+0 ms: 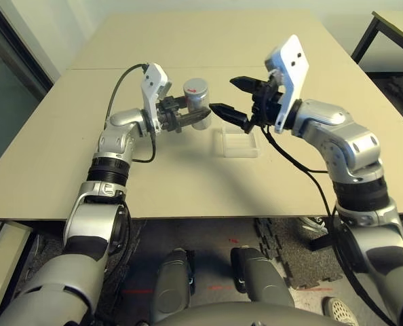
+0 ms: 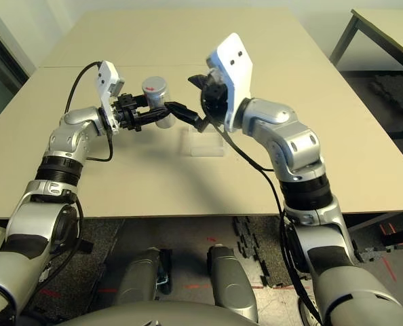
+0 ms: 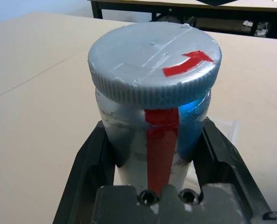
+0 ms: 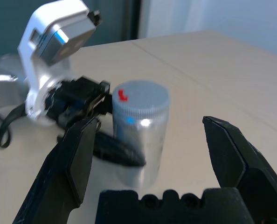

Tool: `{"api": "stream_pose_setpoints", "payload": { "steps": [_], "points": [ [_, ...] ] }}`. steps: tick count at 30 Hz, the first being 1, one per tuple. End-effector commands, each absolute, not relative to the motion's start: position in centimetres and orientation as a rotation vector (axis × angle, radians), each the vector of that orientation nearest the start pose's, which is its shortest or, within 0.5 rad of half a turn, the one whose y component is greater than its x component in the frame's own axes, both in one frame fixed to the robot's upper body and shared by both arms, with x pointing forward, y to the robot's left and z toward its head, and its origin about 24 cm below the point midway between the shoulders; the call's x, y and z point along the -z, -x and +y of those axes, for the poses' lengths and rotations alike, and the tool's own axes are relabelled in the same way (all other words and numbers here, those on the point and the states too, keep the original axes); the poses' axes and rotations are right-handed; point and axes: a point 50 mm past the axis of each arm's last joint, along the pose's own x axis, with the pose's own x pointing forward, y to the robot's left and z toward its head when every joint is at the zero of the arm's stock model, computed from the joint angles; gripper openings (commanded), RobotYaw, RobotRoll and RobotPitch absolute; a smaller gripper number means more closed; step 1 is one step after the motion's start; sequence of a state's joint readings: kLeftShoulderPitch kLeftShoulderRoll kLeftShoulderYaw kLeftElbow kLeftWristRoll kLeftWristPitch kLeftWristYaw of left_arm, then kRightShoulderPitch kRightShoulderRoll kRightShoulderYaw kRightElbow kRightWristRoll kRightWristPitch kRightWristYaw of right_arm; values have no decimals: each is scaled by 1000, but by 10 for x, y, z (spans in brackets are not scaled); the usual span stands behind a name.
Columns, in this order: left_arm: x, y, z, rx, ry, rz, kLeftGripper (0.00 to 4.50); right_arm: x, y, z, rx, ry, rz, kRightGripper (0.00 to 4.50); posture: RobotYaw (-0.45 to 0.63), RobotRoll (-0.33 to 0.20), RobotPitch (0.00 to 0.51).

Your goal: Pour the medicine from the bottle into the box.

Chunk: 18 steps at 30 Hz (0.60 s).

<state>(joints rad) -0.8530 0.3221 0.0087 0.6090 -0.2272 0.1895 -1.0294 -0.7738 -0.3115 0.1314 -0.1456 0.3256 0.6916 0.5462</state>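
Observation:
The grey cap (image 1: pixel 195 86) closes the bottle in my left gripper. Next, my right gripper takes hold of the cap's ridged rim (image 3: pixel 152 93) and twists the cap open before the pouring starts.
My left gripper (image 1: pixel 196 117) is shut on the bottle (image 1: pixel 196 95), a silvery cylinder held upright above the table. The bottle's grey cap (image 3: pixel 155 60) carries a red arrow, and a red strip runs down its side. Black fingers (image 3: pixel 89 156) press its body from both sides. Just right of the bottle, my right gripper (image 1: pixel 223 94) hangs open at cap height with nothing between its fingers (image 4: pixel 78 158). The box (image 1: pixel 239 142), clear and shallow, lies on the table below the right gripper and right of the bottle.
The beige table (image 1: pixel 188 47) stretches far behind the arms, with a seam running across it behind the bottle. Its front edge lies close to my body. A second table with dark legs (image 1: pixel 391 24) stands at the far right.

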Motion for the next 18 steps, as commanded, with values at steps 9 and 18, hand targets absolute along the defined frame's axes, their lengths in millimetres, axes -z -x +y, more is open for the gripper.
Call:
{"api": "stream_pose_setpoints", "payload": {
  "steps": [9, 18],
  "points": [
    [-162, -369, 108, 1098, -108, -10, 2479, -220, -323, -75, -808, 225, -68, 4500, -168, 0, 84],
    [-167, -365, 96, 1145, -122, -33, 2479, -214, -322, -74, -807, 215, -32, 2772, -168, 0, 90]
  ]
}}
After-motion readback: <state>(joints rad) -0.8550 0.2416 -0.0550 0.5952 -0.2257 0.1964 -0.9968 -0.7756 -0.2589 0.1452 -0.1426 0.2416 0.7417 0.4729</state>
